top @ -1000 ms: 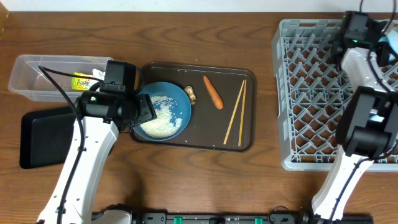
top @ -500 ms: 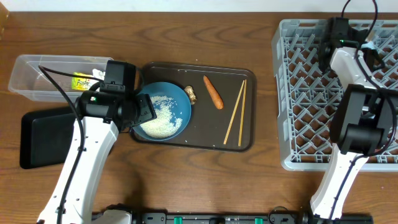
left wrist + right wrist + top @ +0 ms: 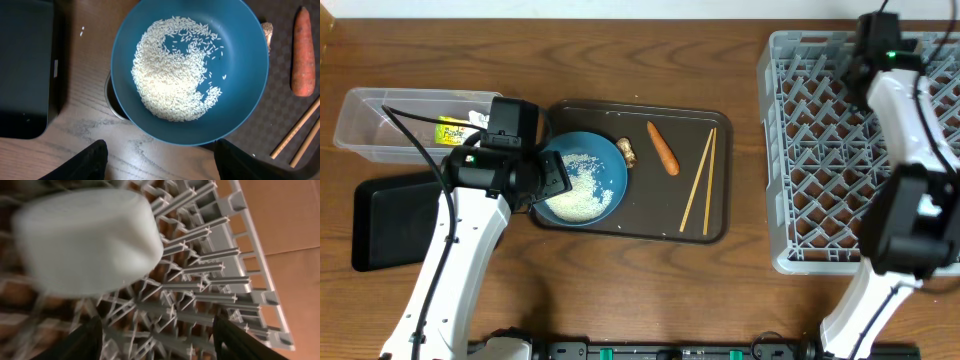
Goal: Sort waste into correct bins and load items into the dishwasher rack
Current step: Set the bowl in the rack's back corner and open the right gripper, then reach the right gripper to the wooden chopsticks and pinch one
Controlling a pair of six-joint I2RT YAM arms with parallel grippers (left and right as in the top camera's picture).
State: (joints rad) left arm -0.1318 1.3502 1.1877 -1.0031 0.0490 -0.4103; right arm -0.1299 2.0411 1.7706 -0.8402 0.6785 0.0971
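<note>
My right gripper is approaching the chopstick nearer the carrot, its near end [image 3: 684, 224] clear of the other, so it should go on and close around that chopstick's end [image 3: 687, 212].
My left gripper [image 3: 162, 167] is open and hovers just short of the near rim of a blue bowl [image 3: 190, 70] of loose white rice [image 3: 172, 80]. In the overhead view the bowl [image 3: 582, 178] sits at the left end of the brown serving tray, with a brownish scrap [image 3: 627, 152], a carrot [image 3: 663, 147] and wooden chopsticks [image 3: 700, 180] to its right. My right gripper [image 3: 157, 340] is open over the grey dishwasher rack [image 3: 210, 280]. A blurred pale cup [image 3: 90, 240] lies in the rack, apart from both fingers.
The clear tub [image 3: 380, 125] holds a yellow-green wrapper [image 3: 450, 130] at the far left. The black tray [image 3: 390, 220] lies in front of it. The brown serving tray [image 3: 705, 228] fills the middle. The rack [image 3: 820, 150] takes up the right side.
My right gripper has opened and the pale cup now lies free in the rack; that wrist shifted slightly over the rack's far edge. The left arm has not moved.
</note>
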